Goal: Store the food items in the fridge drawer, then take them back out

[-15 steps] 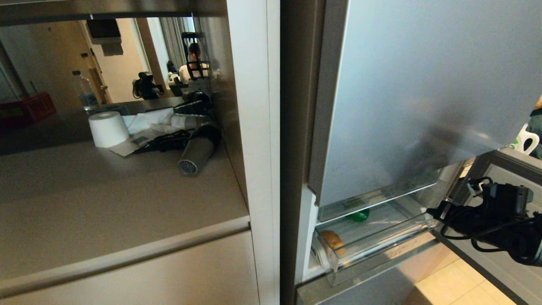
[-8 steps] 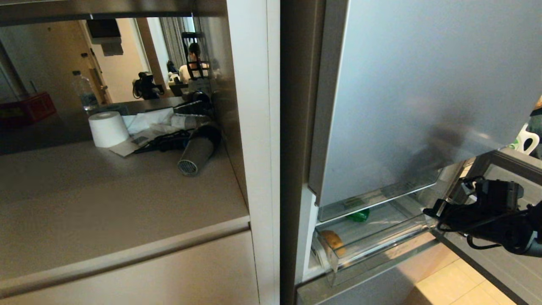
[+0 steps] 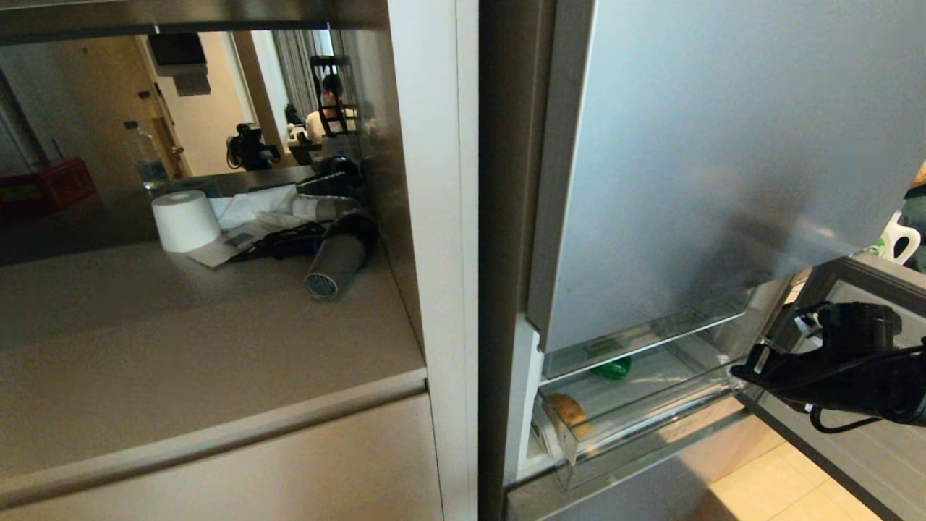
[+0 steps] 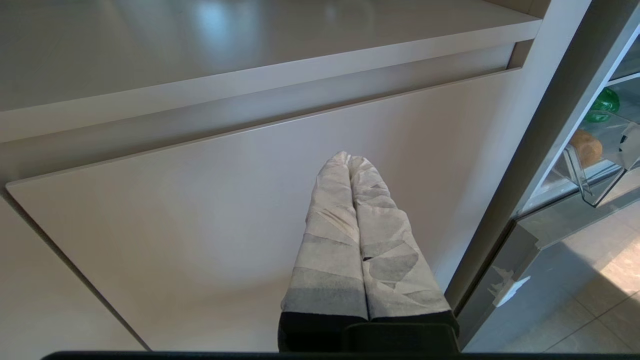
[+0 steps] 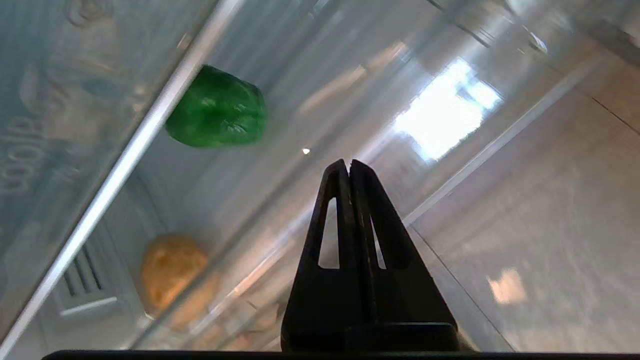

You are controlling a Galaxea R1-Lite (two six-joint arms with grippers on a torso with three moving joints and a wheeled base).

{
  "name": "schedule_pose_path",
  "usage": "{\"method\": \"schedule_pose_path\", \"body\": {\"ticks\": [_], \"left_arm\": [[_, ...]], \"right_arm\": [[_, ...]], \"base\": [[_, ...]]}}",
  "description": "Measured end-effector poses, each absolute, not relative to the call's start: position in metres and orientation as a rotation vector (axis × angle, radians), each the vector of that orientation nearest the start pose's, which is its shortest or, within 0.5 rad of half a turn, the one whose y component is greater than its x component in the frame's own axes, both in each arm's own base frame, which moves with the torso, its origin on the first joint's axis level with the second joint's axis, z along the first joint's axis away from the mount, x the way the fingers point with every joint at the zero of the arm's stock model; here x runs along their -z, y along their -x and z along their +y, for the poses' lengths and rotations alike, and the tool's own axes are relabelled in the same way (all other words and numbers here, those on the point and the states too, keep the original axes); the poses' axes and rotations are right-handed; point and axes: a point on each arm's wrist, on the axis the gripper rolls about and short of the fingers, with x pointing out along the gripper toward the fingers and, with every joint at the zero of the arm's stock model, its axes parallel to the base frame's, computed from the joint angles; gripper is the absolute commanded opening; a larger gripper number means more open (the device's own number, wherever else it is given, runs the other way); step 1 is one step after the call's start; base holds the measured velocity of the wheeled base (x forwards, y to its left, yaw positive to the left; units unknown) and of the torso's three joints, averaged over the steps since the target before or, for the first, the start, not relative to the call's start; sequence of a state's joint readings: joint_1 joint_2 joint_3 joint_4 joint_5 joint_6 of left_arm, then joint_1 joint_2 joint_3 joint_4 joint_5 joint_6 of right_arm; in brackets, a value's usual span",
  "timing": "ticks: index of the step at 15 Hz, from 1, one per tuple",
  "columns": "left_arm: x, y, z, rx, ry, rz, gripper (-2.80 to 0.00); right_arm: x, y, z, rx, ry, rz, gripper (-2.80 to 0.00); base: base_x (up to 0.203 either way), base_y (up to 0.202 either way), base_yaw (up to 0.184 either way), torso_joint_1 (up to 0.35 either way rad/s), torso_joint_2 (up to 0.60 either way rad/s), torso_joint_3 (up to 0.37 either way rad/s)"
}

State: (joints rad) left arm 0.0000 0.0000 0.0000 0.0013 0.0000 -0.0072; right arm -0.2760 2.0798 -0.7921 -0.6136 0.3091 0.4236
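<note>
The green bell pepper (image 3: 613, 369) is partly under the glass edge. My right gripper should therefore reach behind the fridge drawer's front side (image 3: 704, 378) and pull the drawer out further.
The fridge drawer (image 3: 864, 456) stands pulled out, its clear glass bin (image 3: 651, 416) exposed under the tall door. In the bin lie the food items: the tan potato-like lump (image 3: 568, 411) at the near left corner and the green bell pepper (image 3: 613, 369) further back. The right wrist view shows the pepper (image 5: 217, 107) and the lump (image 5: 170, 267) through glass. My right gripper (image 3: 738, 370) hovers at the bin's right end, black fingers shut and empty, tips (image 5: 348, 162) aimed into the bin. The left gripper (image 4: 348, 157) is shut and empty before a cabinet front.
The tall upper fridge door (image 3: 723, 145) overhangs the bin. On the counter (image 3: 181, 347) to the left are a white paper roll (image 3: 184, 219) and a hair dryer (image 3: 336, 260). The lowest fridge panel (image 3: 615, 499) and tiled floor (image 3: 781, 485) lie below.
My right hand has turned at the wrist and levelled out, staying at the bin's right end with its fingers shut. The food items and the drawer have not moved.
</note>
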Motion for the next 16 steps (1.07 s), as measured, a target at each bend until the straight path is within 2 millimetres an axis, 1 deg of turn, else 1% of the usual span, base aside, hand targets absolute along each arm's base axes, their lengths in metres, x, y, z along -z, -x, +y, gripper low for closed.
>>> {"method": "schedule_pose_path", "body": {"ticks": [2, 5, 7, 9, 11, 16], "left_arm": [[-0.075, 0.023, 0.0, 0.0, 0.007, 0.002, -2.8], [-0.075, 0.023, 0.0, 0.0, 0.007, 0.002, -2.8], [-0.075, 0.023, 0.0, 0.0, 0.007, 0.002, -2.8], [-0.075, 0.023, 0.0, 0.0, 0.007, 0.002, -2.8], [-0.075, 0.023, 0.0, 0.0, 0.007, 0.002, -2.8], [-0.075, 0.023, 0.0, 0.0, 0.007, 0.002, -2.8]], "right_arm": [[-0.062, -0.334, -0.088, 0.096, -0.595, 0.617, -2.8], [-0.068, -0.34, -0.089, 0.081, -0.586, 0.586, -2.8], [-0.063, -0.349, -0.091, 0.078, -0.588, 0.584, -2.8], [-0.056, -0.356, -0.092, 0.038, -0.602, 0.588, -2.8], [-0.052, -0.361, -0.093, -0.007, -0.608, 0.57, -2.8], [-0.044, -0.368, -0.093, -0.028, -0.599, 0.546, -2.8]], "base": [[0.0, 0.0, 0.0, 0.0, 0.0, 0.0], [0.0, 0.0, 0.0, 0.0, 0.0, 0.0], [0.0, 0.0, 0.0, 0.0, 0.0, 0.0], [0.0, 0.0, 0.0, 0.0, 0.0, 0.0], [0.0, 0.0, 0.0, 0.0, 0.0, 0.0], [0.0, 0.0, 0.0, 0.0, 0.0, 0.0]]}}
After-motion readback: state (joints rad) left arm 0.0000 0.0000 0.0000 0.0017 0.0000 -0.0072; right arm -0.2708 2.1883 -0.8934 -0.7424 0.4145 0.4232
